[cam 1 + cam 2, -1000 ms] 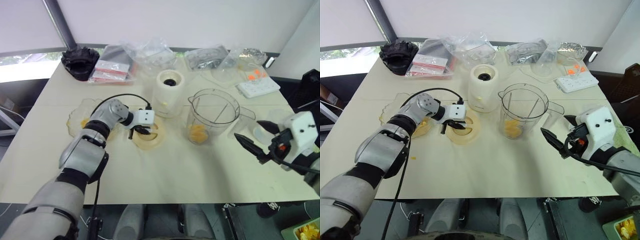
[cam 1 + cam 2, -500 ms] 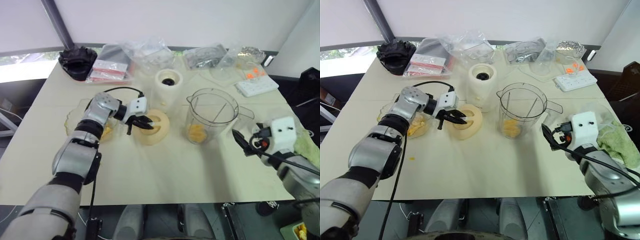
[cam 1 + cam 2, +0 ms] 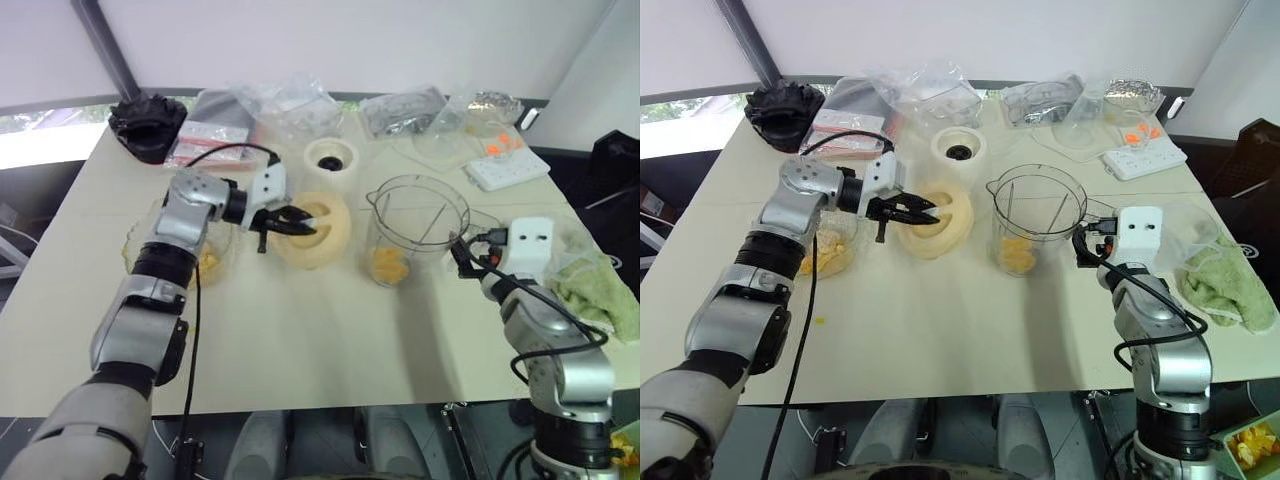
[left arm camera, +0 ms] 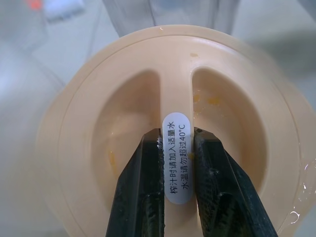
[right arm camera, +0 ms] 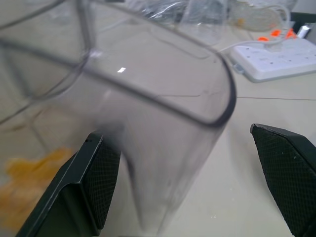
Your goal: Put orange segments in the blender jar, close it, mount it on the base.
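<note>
The cream base has an open round top (image 3: 331,159). The blender jar (image 3: 405,238) will go down into it and stand upright when I lower the jar.
The blender jar (image 3: 418,215) stands upright right of centre with no lid on, and orange segments (image 3: 385,265) lie in its bottom. My left gripper (image 3: 296,222) is shut on the middle ridge of the round cream lid (image 3: 325,235), which it holds off the table, tilted on edge, left of the jar. In the left wrist view both fingers (image 4: 148,187) pinch that labelled ridge. My right gripper (image 3: 461,256) is open at the jar's right side, with the clear handle (image 5: 163,148) between its spread fingers (image 5: 94,182). The cream base (image 3: 331,160) stands behind the lid.
A scalloped glass dish (image 3: 135,250) holding more fruit pieces sits under my left forearm. Along the back edge are a black ruffled lump (image 3: 147,122), plastic bags (image 3: 290,105) and a white power strip (image 3: 508,167). A green cloth (image 3: 590,295) lies at the right.
My left gripper has lifted the lid off the table and tipped it on edge. My right gripper has moved in from the right to the jar's handle.
</note>
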Tool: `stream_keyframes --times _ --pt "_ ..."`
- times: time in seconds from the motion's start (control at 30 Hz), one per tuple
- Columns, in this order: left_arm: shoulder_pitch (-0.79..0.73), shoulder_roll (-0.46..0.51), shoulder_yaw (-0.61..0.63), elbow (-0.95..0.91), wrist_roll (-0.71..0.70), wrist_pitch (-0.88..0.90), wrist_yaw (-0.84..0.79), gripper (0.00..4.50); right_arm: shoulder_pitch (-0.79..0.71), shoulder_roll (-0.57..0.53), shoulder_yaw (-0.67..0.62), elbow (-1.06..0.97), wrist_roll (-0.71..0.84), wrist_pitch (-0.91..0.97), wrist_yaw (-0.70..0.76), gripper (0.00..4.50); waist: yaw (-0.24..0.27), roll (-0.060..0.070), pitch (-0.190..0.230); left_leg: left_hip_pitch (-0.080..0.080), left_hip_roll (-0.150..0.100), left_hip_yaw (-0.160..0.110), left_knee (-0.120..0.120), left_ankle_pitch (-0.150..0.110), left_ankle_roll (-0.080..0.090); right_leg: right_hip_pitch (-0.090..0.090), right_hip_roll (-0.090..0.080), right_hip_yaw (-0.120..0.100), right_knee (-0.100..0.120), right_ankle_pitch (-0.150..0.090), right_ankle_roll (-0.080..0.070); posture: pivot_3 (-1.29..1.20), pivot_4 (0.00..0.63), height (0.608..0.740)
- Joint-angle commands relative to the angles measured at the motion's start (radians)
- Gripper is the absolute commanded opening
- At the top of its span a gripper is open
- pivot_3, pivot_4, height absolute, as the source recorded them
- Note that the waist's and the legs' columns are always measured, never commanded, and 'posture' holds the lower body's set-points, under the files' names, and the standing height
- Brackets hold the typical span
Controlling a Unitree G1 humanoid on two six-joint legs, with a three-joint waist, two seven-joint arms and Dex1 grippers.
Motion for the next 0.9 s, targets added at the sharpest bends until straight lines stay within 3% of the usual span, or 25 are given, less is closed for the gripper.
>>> stream_keyframes --times 0.03,0.13,0.17,0.4,0.6,0.7,0.9 --pt "-0.007 0.04 0.041 -0.108 -0.041 0.029 0.033 0.25 -0.036 0.034 0.009 0.007 -0.024 -0.046 -0.013 2.89 -0.004 0.001 0.0 0.0 0.0 0.0 0.0 0.0 0.0 0.0 0.0 0.0 0.0 0.0 0.0 0.0 0.15 0.74" --pt "-0.025 0.078 0.063 -0.149 -0.07 0.078 0.036 0.25 -0.047 0.048 0.018 0.014 -0.024 -0.05 -0.003 1.3 -0.016 0.001 0.0 0.0 0.0 0.0 0.0 0.0 0.0 0.0 0.0 0.0 0.001 0.0 0.0 0.0 0.15 0.74" --pt "-0.047 0.094 0.074 -0.153 -0.084 0.099 0.037 0.25 -0.052 0.051 0.025 0.016 -0.023 -0.049 0.003 0.98 -0.017 0.001 0.0 0.0 0.0 0.0 0.0 0.0 0.0 0.0 0.0 0.0 0.001 0.0 0.0 0.0 0.15 0.74" --pt "-0.265 0.119 0.116 -0.098 -0.159 0.201 0.023 0.25 -0.103 0.09 0.111 -0.004 -0.015 -0.035 0.036 0.98 -0.019 0.0 0.001 0.0 -0.001 0.0 0.0 0.0 0.0 0.0 0.0 0.0 0.001 0.0 0.0 0.0 0.15 0.74" --pt "-0.415 0.039 0.1 -0.047 -0.208 0.254 -0.015 0.25 -0.145 0.133 0.206 0.015 -0.035 -0.032 0.068 0.98 -0.022 0.001 0.001 0.001 -0.002 0.0 -0.002 0.0 0.0 -0.001 0.001 0.0 0.002 0.0 0.002 0.0 0.15 0.74" --pt "-0.414 -0.027 0.049 -0.088 -0.215 0.315 -0.045 0.25 -0.151 0.136 0.272 0.071 -0.074 -0.073 0.099 0.98 -0.022 0.0 0.001 0.0 -0.002 0.0 -0.001 0.0 0.0 -0.001 0.001 0.0 0.002 0.0 0.002 0.0 0.15 0.74" --pt "-0.346 -0.053 -0.044 -0.185 -0.171 0.501 0.021 0.25 -0.181 0.184 0.283 0.162 -0.105 -0.125 0.092 0.98 -0.046 0.001 0.001 0.001 -0.002 0.0 -0.002 0.0 0.0 -0.002 0.002 0.001 0.003 0.0 0.002 0.0 0.15 0.74"
